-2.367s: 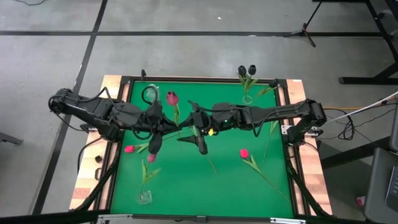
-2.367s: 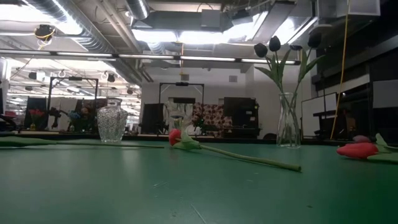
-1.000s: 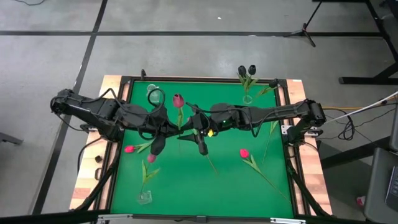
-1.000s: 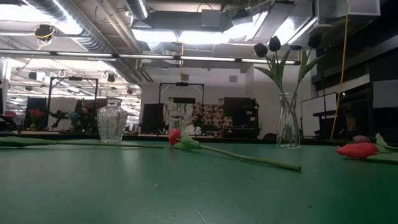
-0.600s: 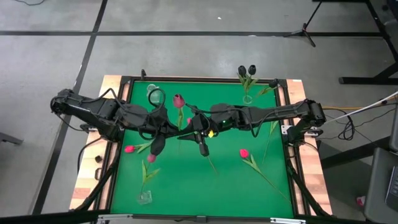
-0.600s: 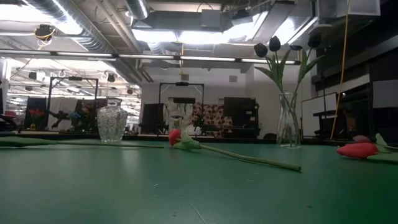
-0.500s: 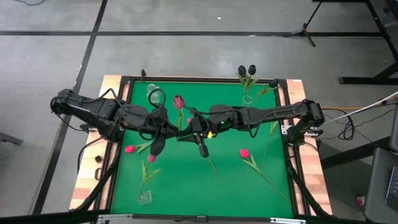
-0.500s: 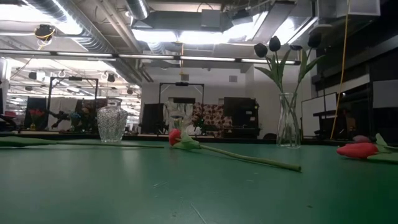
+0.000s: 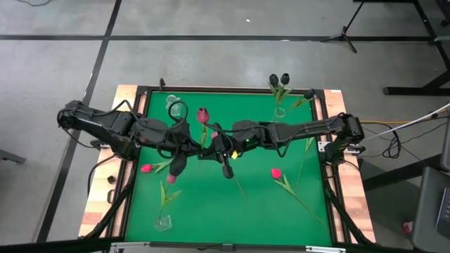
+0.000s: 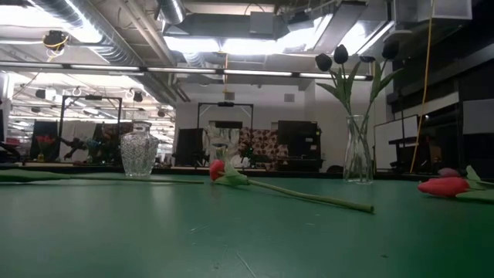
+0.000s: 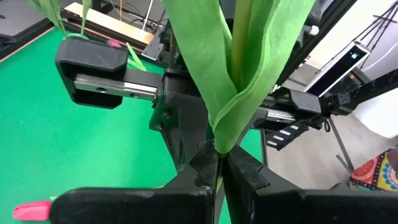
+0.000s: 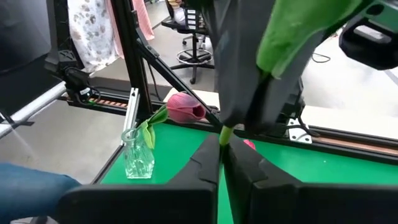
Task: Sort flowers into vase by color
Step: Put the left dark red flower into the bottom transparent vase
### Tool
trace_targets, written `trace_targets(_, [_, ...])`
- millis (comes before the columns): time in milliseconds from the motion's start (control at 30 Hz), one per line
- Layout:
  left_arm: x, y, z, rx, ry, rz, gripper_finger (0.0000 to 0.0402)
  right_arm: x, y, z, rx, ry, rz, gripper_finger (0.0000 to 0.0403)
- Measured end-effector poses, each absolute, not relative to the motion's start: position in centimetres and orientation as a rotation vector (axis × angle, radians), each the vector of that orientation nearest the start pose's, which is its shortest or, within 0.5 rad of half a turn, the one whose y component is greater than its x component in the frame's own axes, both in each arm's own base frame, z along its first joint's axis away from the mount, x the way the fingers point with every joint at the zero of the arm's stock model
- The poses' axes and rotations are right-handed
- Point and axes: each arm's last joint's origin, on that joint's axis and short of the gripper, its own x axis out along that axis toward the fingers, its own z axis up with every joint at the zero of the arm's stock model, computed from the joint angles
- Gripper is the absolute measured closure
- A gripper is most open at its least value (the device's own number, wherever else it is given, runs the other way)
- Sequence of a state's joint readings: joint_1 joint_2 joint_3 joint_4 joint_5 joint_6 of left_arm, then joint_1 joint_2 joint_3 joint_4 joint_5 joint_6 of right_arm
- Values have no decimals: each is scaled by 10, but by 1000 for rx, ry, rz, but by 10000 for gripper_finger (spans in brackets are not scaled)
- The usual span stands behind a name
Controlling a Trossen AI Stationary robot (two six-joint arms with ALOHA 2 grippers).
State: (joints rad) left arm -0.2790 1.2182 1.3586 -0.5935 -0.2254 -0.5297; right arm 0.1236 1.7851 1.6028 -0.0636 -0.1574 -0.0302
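Note:
The maroon-pink tulip's stem (image 12: 225, 134) is pinched by both my grippers, so my left gripper should open and move away before my right gripper takes the tulip to the small vase (image 9: 163, 223).
A maroon-pink tulip (image 9: 204, 114) stands lifted above the green mat (image 9: 211, 211), between both arms. My left gripper (image 9: 199, 147) comes in from the left and is shut on its stem. My right gripper (image 9: 213, 146) comes in from the right and is shut on the same stem, just below the left one. Several near-black tulips (image 9: 278, 79) stand in a clear vase (image 9: 280, 109) at the far right. Another maroon-pink tulip (image 9: 171, 178) stands in a small vase (image 9: 164, 223) at the near left. Bright pink tulips (image 9: 145, 168) (image 9: 275, 172) lie on the mat. My left gripper pinches the tulip's stem (image 11: 219, 152) between its two fingers, where the leaf (image 11: 249, 93) wraps it. The fingers come nearly level from the table's left, across the stem. The tulip rises above them, clear of the mat. My right gripper pinches the stem's lower end (image 12: 225, 134) between its two fingertips, just below the left gripper's fingers (image 12: 249, 87). It comes nearly level from the table's right, across the stem.
An empty clear vase (image 9: 171, 105) stands at the far left of the mat. A black frame (image 9: 330, 183) edges the mat. Open mat lies at the near middle.
My right arm has crept a little toward the table's left, up to the held tulip's stem. The tulip and my left gripper have kept still.

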Motion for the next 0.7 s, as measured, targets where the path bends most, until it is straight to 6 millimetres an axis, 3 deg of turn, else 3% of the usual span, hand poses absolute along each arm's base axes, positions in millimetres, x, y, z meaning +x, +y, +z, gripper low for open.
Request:
trace_targets(233, [241, -64, 403, -346, 428, 88, 382, 418, 56, 353, -31, 239, 266, 398])
trace_targets(467, [236, -75, 402, -245, 428, 99, 314, 419, 55, 355, -56, 213, 243, 400])
trace_targets(700, [230, -79, 404, -267, 423, 129, 264, 414, 45, 368, -60, 158, 215, 401])
